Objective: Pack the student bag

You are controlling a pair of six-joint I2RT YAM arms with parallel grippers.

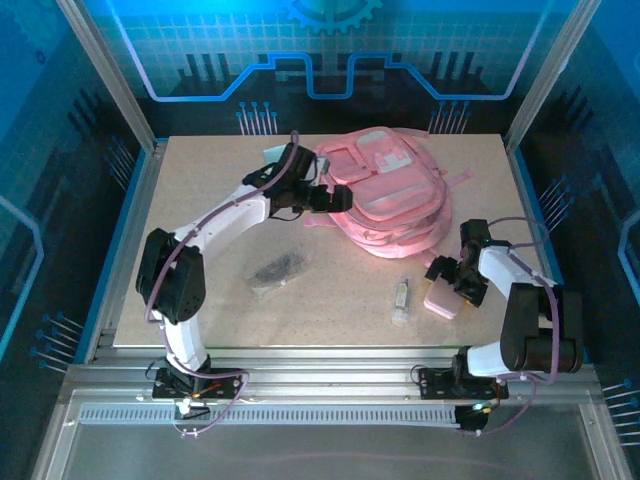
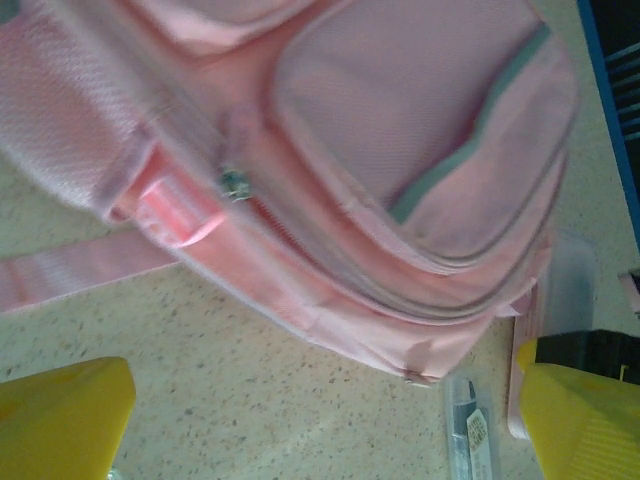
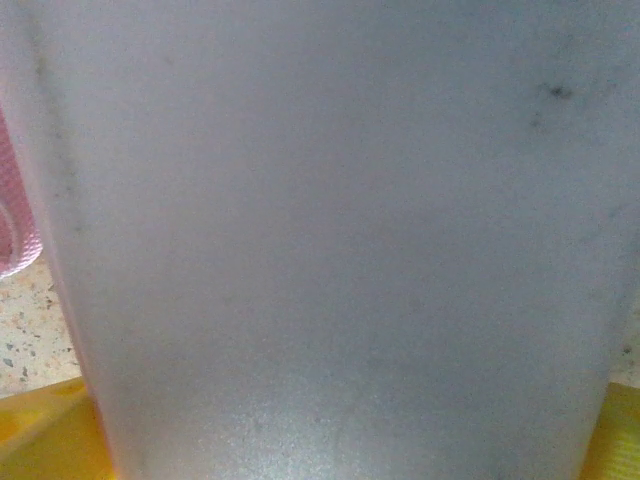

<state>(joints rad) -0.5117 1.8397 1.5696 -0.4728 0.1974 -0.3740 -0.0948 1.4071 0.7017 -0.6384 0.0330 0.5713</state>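
The zip pull [image 2: 235, 184] is down at the side of the student bag, so the front panel [image 1: 398, 195] will fold back wide open when the robot lifts the panel's edge.
The student bag [image 1: 395, 195] is a large pink backpack lying flat at the back middle of the table, pockets up. In the left wrist view its zipped pockets [image 2: 400, 150] and a zip pull [image 2: 235, 183] show close up. My left gripper [image 1: 338, 197] sits at the bag's left edge, open, with bare table between its yellow fingertips [image 2: 60, 420]. My right gripper [image 1: 448, 283] is down over a small flat pink pencil case [image 1: 438, 301] at the front right. The case's pale face [image 3: 330, 230] spans the gap between the yellow fingertips [image 3: 40, 435], which stand wide on either side of it.
A clear packet with a pen [image 1: 401, 300] lies left of the pencil case, also seen past the bag's corner [image 2: 468, 425]. A small dark item [image 1: 278, 270] lies on the table in front of the left arm. Metal frame posts and blue walls ring the table [image 1: 200, 200].
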